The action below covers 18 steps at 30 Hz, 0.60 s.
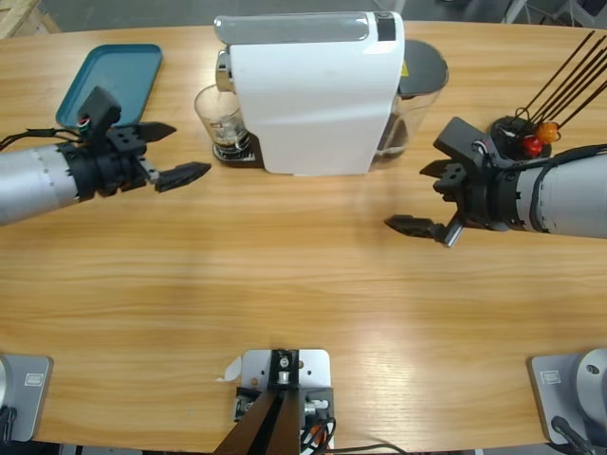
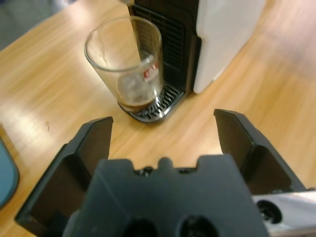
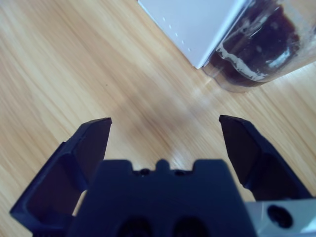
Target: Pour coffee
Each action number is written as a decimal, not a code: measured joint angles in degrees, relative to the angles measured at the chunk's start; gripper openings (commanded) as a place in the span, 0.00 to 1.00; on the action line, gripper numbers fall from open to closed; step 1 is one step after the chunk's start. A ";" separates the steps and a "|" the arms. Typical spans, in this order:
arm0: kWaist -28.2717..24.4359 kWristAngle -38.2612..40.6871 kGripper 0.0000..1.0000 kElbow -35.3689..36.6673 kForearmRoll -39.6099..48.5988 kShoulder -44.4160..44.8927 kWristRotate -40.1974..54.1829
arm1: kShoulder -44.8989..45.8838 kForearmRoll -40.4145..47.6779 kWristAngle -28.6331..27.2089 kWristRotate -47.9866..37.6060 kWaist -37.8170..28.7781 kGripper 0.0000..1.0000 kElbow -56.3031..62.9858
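The coffee (image 2: 137,105) sits shallow, far below the tumbler's rim (image 2: 118,69). I expect it will swirl at the bottom and stay inside when I carry the tumbler.
A clear glass tumbler (image 1: 220,118) with a small red mark stands on the black drip tray (image 2: 159,104) under the spout of the white coffee machine (image 1: 313,95). A thin layer of brownish coffee (image 2: 137,102) lies at its bottom, and no coffee runs down into the glass from above. My left gripper (image 1: 190,149) hovers open just left of the tumbler, its jaws pointing at it with nothing between them; in the left wrist view (image 2: 163,128) the glass (image 2: 126,64) is ahead and apart. My right gripper (image 1: 406,197) is open and empty over bare table, right of the machine.
A teal tray (image 1: 109,81) lies at the back left behind the left arm. The machine's clear tank (image 3: 261,44) holds dark liquid at its rear right. A dark holder with thin sticks and red and orange balls (image 1: 531,137) stands by the right arm.
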State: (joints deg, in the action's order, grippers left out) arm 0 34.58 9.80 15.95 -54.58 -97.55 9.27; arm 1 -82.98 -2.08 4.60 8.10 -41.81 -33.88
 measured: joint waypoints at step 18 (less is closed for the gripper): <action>0.01 -2.98 0.88 1.20 -21.68 -15.72 -1.17 | -0.53 0.00 0.22 0.00 0.00 0.98 -0.03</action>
State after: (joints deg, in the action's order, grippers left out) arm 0 34.59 6.82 17.15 -76.25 -113.27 8.10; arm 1 -83.51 -2.08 4.82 8.10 -41.81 -33.90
